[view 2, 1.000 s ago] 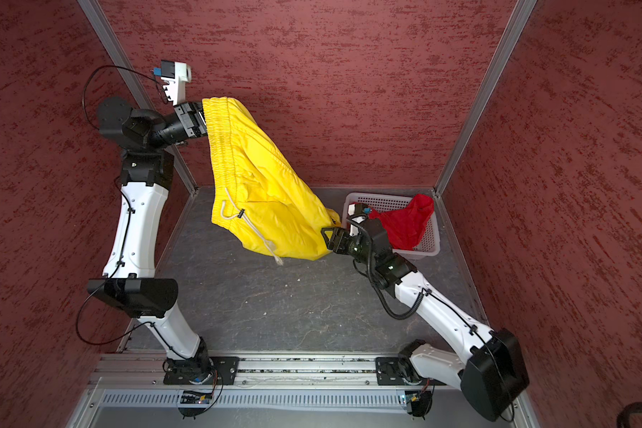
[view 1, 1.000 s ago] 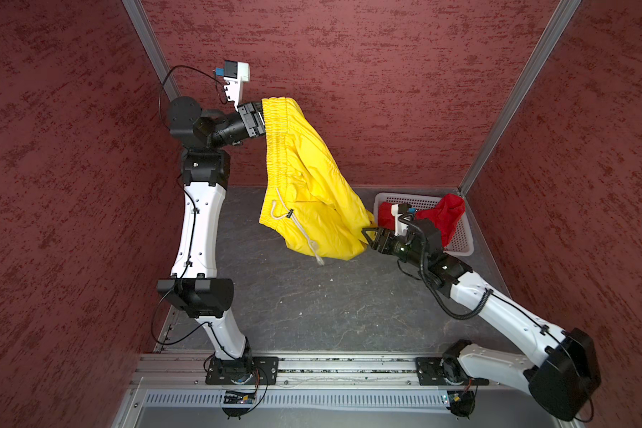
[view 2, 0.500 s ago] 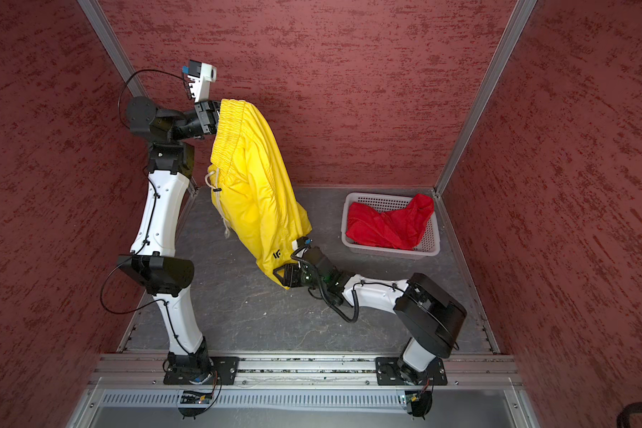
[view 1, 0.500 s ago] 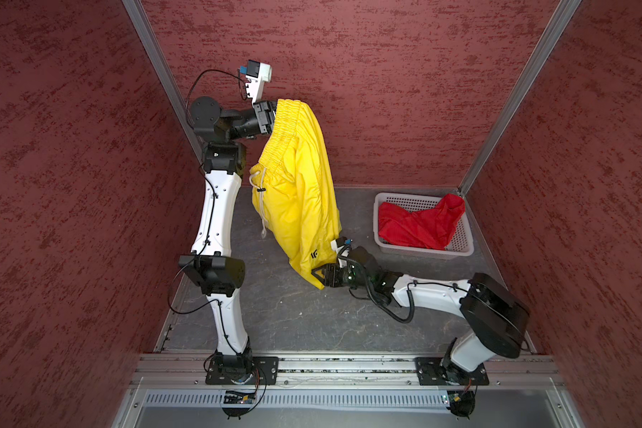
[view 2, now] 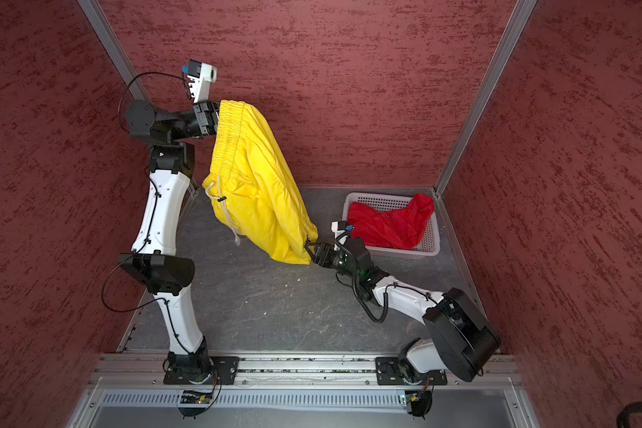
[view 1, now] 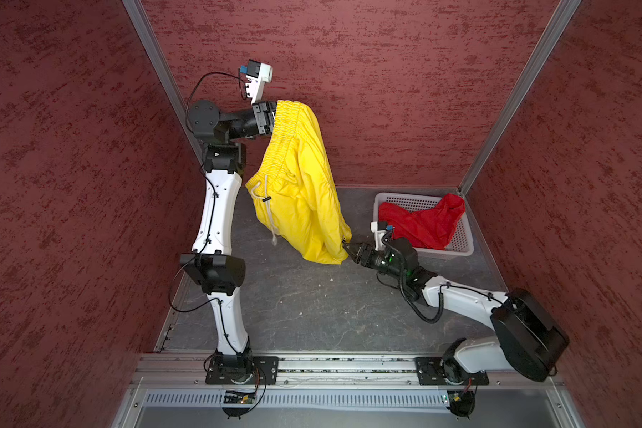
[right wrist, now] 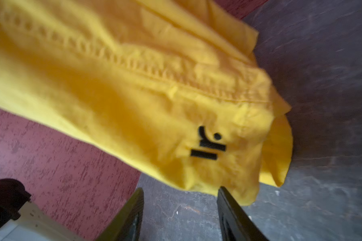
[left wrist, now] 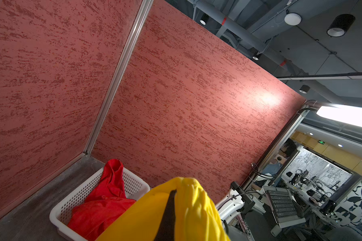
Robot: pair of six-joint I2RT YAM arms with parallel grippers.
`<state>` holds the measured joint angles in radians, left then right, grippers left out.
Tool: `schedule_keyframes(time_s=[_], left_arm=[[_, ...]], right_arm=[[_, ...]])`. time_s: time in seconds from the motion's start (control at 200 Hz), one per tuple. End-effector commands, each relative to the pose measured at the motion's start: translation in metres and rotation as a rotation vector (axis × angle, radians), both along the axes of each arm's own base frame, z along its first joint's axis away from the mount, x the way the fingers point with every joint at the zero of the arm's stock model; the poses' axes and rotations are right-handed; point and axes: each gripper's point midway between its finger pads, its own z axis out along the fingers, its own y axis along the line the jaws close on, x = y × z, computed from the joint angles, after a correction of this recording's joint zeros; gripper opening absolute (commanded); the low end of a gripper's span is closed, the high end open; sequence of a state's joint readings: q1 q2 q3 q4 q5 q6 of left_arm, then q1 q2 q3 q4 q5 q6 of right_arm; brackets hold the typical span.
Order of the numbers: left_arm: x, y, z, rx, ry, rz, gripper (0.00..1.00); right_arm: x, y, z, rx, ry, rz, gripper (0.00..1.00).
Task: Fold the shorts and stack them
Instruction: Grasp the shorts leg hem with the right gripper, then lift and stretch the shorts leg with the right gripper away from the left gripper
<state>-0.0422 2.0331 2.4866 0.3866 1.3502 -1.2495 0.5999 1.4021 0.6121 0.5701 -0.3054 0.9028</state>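
Note:
The hem (right wrist: 245,150) by the dark logo hangs outside my right gripper's open fingers. I should move outward and pinch the hem's corner (right wrist: 249,190) before I spread out the yellow shorts.
The yellow shorts (view 1: 304,192) (view 2: 256,185) hang in the air by their gathered waistband. My left gripper (view 1: 269,116) (view 2: 215,118) is shut on that waistband, high by the back wall. In the left wrist view the yellow fabric (left wrist: 196,208) bunches over my left gripper (left wrist: 176,192). My right gripper (view 1: 349,250) (view 2: 308,248) (right wrist: 181,189) stands open low at the hem corner, with only floor between its fingers. The hem (right wrist: 134,94), near a dark logo (right wrist: 209,146), brushes one fingertip. The red shorts (view 1: 419,226) (view 2: 390,226) (left wrist: 105,206) lie crumpled in the basket.
The white perforated basket (view 1: 460,252) (view 2: 429,252) (left wrist: 61,210) sits in the back right corner of the grey floor (view 1: 312,304). Red textured walls (view 1: 404,92) close in the back and both sides. A metal rail (view 1: 330,365) carrying the arm bases runs along the front.
My right gripper has moved right and farther back along the hem since half a second ago. The hanging shorts have swung right. My left gripper has hardly moved and stays shut on the waistband.

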Motion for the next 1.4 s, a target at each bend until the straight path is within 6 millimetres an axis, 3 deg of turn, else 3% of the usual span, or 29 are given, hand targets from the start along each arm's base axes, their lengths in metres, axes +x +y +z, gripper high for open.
schedule_keyframes(time_s=[0.0, 0.135, 0.266, 0.531, 0.561, 0.691, 0.792, 1.062, 1.122, 1.282, 1.398], left_arm=[[-0.028, 0.002, 0.024, -0.009, -0.089, 0.001, 0.0], [-0.031, 0.0, 0.024, -0.007, -0.094, -0.007, 0.0], [-0.04, -0.005, 0.025, -0.007, -0.108, -0.034, 0.0], [-0.06, -0.012, 0.032, 0.0, -0.142, -0.064, 0.0], [-0.062, -0.012, 0.033, -0.001, -0.147, -0.065, 0.0], [-0.062, -0.012, 0.034, 0.002, -0.147, -0.059, 0.0], [-0.061, -0.012, 0.033, 0.002, -0.145, -0.06, 0.0], [-0.054, -0.012, 0.028, 0.004, -0.127, -0.057, 0.0], [-0.053, -0.011, 0.028, 0.003, -0.128, -0.053, 0.0], [-0.048, -0.005, 0.026, 0.003, -0.118, -0.036, 0.0], [-0.042, 0.005, 0.026, -0.009, -0.101, -0.006, 0.0]], right_arm=[[-0.004, -0.011, 0.04, 0.118, -0.067, 0.037, 0.58], [0.004, -0.03, 0.036, 0.027, -0.05, -0.029, 0.62], [0.012, -0.033, 0.031, -0.033, -0.016, -0.053, 0.64], [0.018, -0.01, 0.002, 0.072, 0.102, 0.019, 0.71], [0.019, -0.006, -0.009, 0.092, 0.136, 0.031, 0.71], [0.017, 0.009, -0.016, 0.193, 0.184, 0.094, 0.7], [0.018, 0.017, -0.009, 0.25, 0.176, 0.128, 0.69], [0.021, 0.024, 0.036, 0.406, 0.068, 0.184, 0.52], [0.021, 0.024, 0.044, 0.43, 0.054, 0.196, 0.41], [0.017, 0.015, 0.055, 0.429, 0.032, 0.18, 0.0], [0.019, -0.008, 0.068, 0.365, -0.008, 0.118, 0.0]])
